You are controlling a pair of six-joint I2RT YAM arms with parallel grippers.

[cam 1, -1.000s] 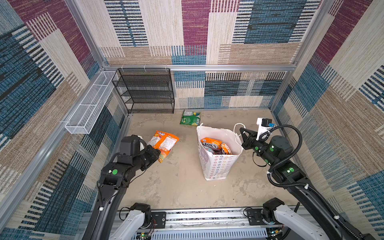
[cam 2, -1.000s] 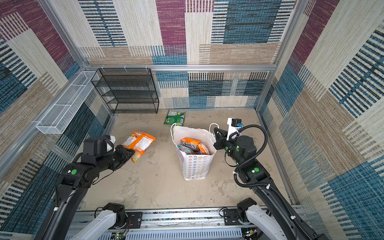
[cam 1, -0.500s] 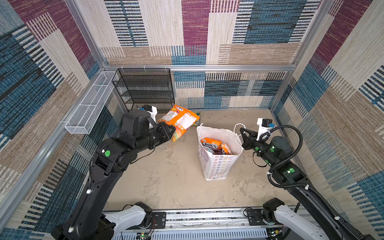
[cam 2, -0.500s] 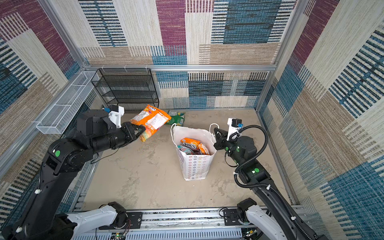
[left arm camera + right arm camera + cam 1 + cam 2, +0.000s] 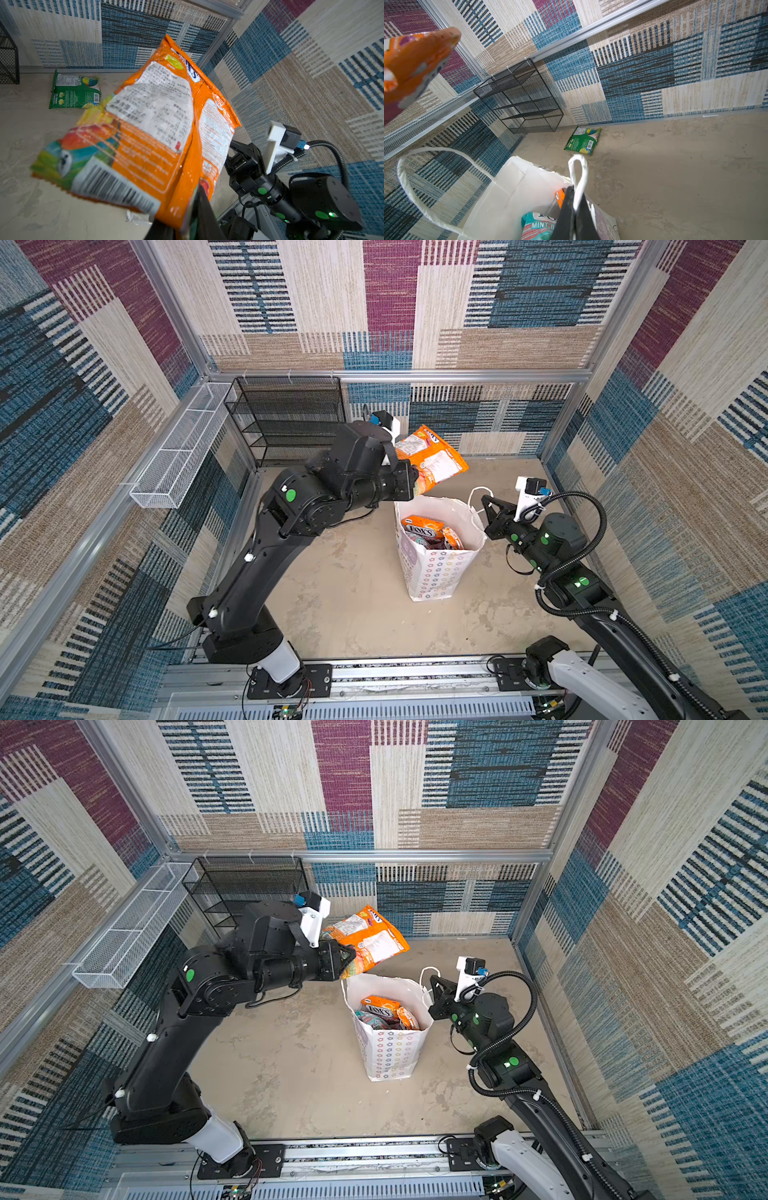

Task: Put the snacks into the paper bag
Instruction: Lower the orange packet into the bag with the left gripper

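The paper bag's opening (image 5: pixel 444 514) is wide and the raised orange packet (image 5: pixel 436 460) is clear of the bag's rim. My left gripper should keep lowering the packet until it is inside.
The white paper bag (image 5: pixel 436 572) (image 5: pixel 390 1052) with flower prints stands upright mid-floor. Inside it lie an orange FOX'S packet (image 5: pixel 424 526) (image 5: pixel 380 1006) and a teal mint packet (image 5: pixel 537 226). My left gripper (image 5: pixel 415 485) (image 5: pixel 349 961) (image 5: pixel 182 220) is shut on the lower edge of an orange snack packet (image 5: pixel 432 456) (image 5: pixel 370 940) (image 5: pixel 155 135). It holds the packet in the air just above and behind the bag's far rim. My right gripper (image 5: pixel 486 506) (image 5: pixel 434 984) (image 5: pixel 573 199) is shut on the bag's white loop handle (image 5: pixel 579 172). A green packet (image 5: pixel 74 91) (image 5: pixel 582 141) lies flat by the back wall, hidden in both top views.
A black mesh shelf rack (image 5: pixel 291 418) stands in the back left corner. A white wire basket (image 5: pixel 183 448) hangs on the left wall. The arms' base rail (image 5: pixel 415 672) runs along the front edge. Patterned walls close in the floor on three sides.
My left arm has lifted the orange packet off the floor at the left and carried it up and rightward to the bag's far rim. The right arm and the bag have stayed still.
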